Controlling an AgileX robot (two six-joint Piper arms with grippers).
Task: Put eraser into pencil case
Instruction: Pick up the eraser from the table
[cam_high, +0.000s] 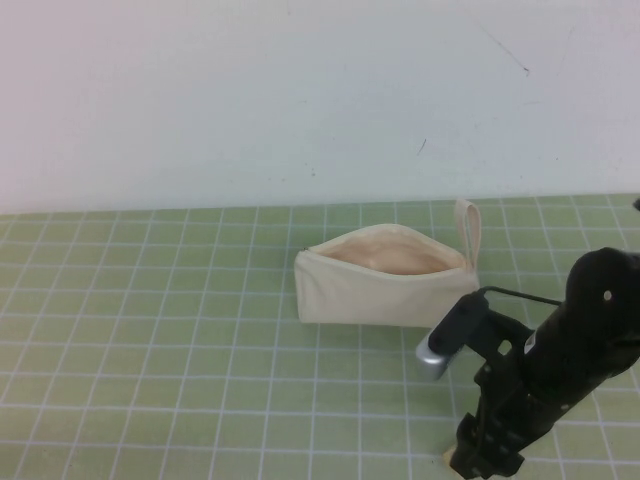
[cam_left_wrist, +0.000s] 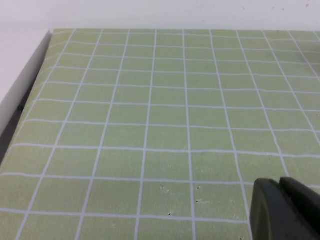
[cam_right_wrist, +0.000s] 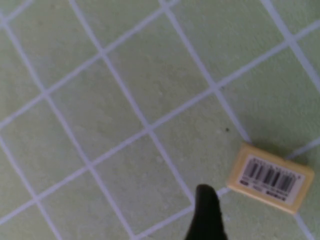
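The robot's right gripper should turn and pinch across the eraser's narrow middle (cam_right_wrist: 271, 178), because the eraser's long side (cam_right_wrist: 278, 158) slants across the gap between the right gripper's fingers.
The pencil case (cam_high: 385, 278) is a cream pouch standing on the green grid mat, its top open and its loop strap (cam_high: 468, 228) at the right end. The eraser (cam_right_wrist: 270, 177), a tan block with a barcode label, lies flat on the mat. A sliver of it shows in the high view (cam_high: 446, 458). My right gripper (cam_high: 478, 462) is low over the mat in front of the pouch, open and empty. One dark fingertip (cam_right_wrist: 206, 210) stands beside the eraser, apart from it; the other finger is out of frame. My left gripper (cam_left_wrist: 286, 210) is shut and empty over bare mat.
The mat's left edge (cam_left_wrist: 30, 85) meets a white surface beside the left gripper. A white wall (cam_high: 300, 90) stands behind the mat. The right arm's black body (cam_high: 570, 350) rises at the lower right of the high view.
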